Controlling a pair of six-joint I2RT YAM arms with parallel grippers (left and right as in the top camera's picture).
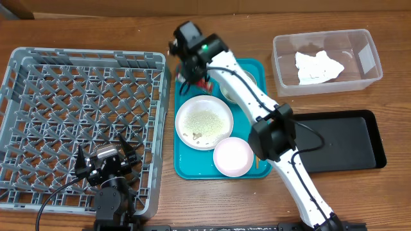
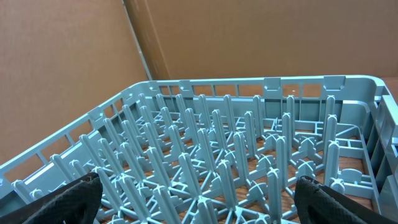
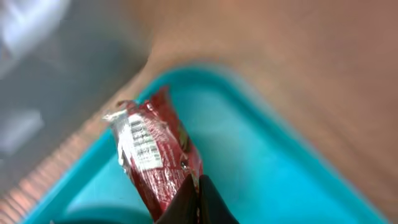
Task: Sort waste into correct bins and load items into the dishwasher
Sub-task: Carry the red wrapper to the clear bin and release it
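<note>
The clear tub is open and my right gripper is holding the red snack wrapper by one end, so I should keep carrying the wrapper until it is above the white napkin.
My right gripper is shut on the red snack wrapper and holds it above the back left corner of the teal tray; overhead the wrapper shows just under the wrist. The plate with rice-like crumbs and the small pale bowl sit on the tray. A metal bowl is mostly hidden under the arm. The white napkin lies in the clear tub. My left gripper is open and empty over the grey dish rack, whose pegs fill the left wrist view.
The black tray lies at the right, partly under the right arm. A wooden chopstick peeks out beside the small bowl. The right wrist view is blurred.
</note>
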